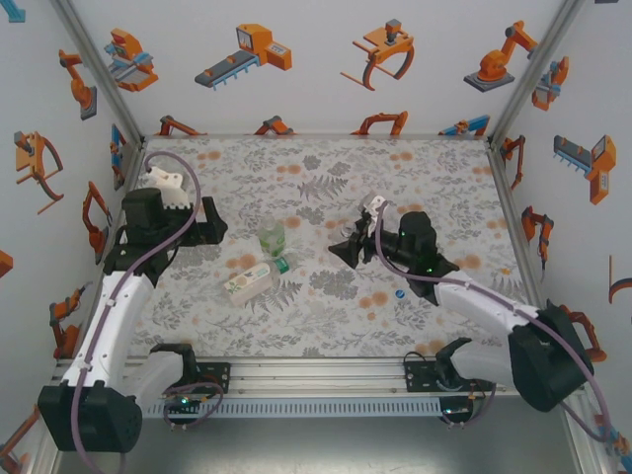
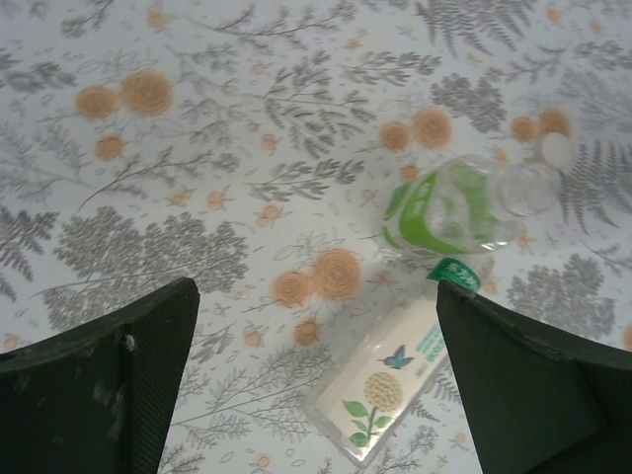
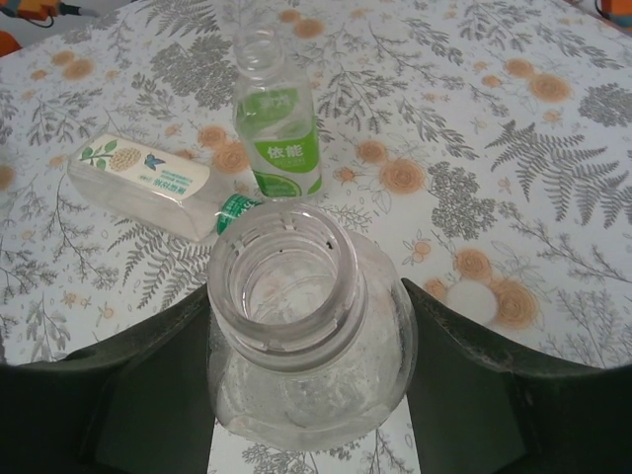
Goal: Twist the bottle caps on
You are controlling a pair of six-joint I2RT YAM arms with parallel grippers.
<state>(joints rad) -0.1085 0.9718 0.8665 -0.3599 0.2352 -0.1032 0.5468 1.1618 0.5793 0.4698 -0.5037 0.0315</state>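
Observation:
My open left gripper is to keep moving toward the clear bottle's body (image 3: 314, 410) until its fingers close there, as the clear bottle (image 3: 286, 272) is upright in my right gripper.
My right gripper (image 3: 311, 331) (image 1: 352, 247) is shut on a clear bottle (image 3: 306, 365), one jaw on each side of its body, and its uncapped mouth faces the camera. Beyond it a bottle with a green-and-white label (image 3: 279, 138) (image 1: 273, 237) stands upright and uncapped. A flat flower-label bottle (image 3: 138, 180) (image 1: 247, 282) (image 2: 395, 380) lies on its side wearing a green cap (image 3: 233, 208) (image 2: 457, 274). A blue cap (image 1: 400, 293) lies on the mat by the right arm. My left gripper (image 2: 316, 326) (image 1: 211, 233) hangs open above the lying bottle with nothing between its jaws.
A small white round disc (image 3: 473, 297) (image 2: 557, 148) lies on the floral mat (image 1: 326, 168), close to the upright bottle. Printed walls close in the back and both sides. The metal rail (image 1: 316, 375) with the arm bases runs along the near edge.

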